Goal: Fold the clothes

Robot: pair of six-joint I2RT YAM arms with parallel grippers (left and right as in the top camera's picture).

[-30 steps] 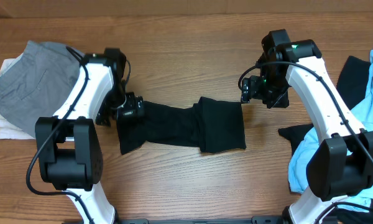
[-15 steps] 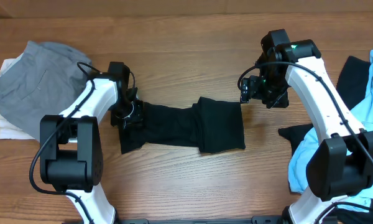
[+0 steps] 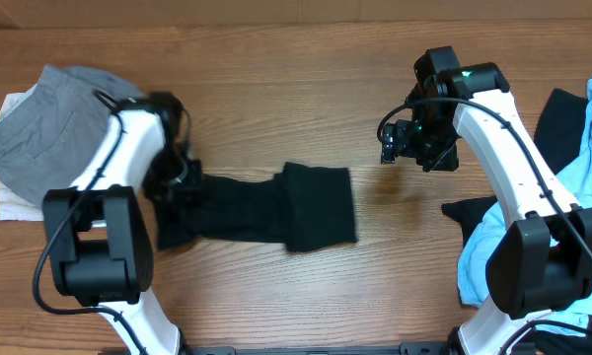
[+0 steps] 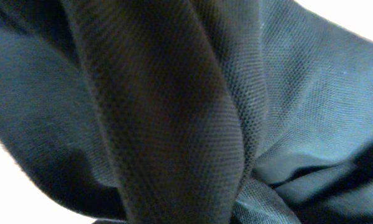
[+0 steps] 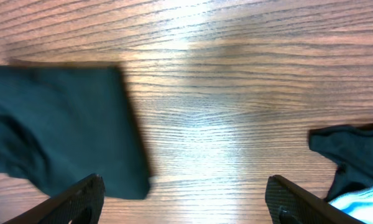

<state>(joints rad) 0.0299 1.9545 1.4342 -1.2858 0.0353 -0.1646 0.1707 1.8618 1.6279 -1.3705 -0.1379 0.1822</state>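
Observation:
The black garment's narrow strip (image 3: 242,209) runs long from my left gripper next to the grey garment, so I should bring the black garment's held end back over its wide folded end (image 3: 321,207).
A black garment (image 3: 266,205) of the clothes lies in a long folded strip across the middle of the table. My left gripper (image 3: 183,182) is shut on its left end. In the left wrist view black knit fabric (image 4: 174,112) fills the picture and hides the fingers. My right gripper (image 3: 400,143) hangs open over bare wood, to the right of the strip's folded end and apart from it. The right wrist view has that end (image 5: 56,124) at the left, with my right gripper (image 5: 186,205) holding nothing.
A grey garment (image 3: 49,118) lies on a white one (image 3: 15,197) at the far left. At the right edge is a heap of light blue cloth (image 3: 582,197) and black cloth (image 3: 562,113), with a black piece (image 3: 474,212) reaching towards the middle.
My left gripper shut on the black garment's left end and dragged the whole strip to the left. The right arm has stayed still and open.

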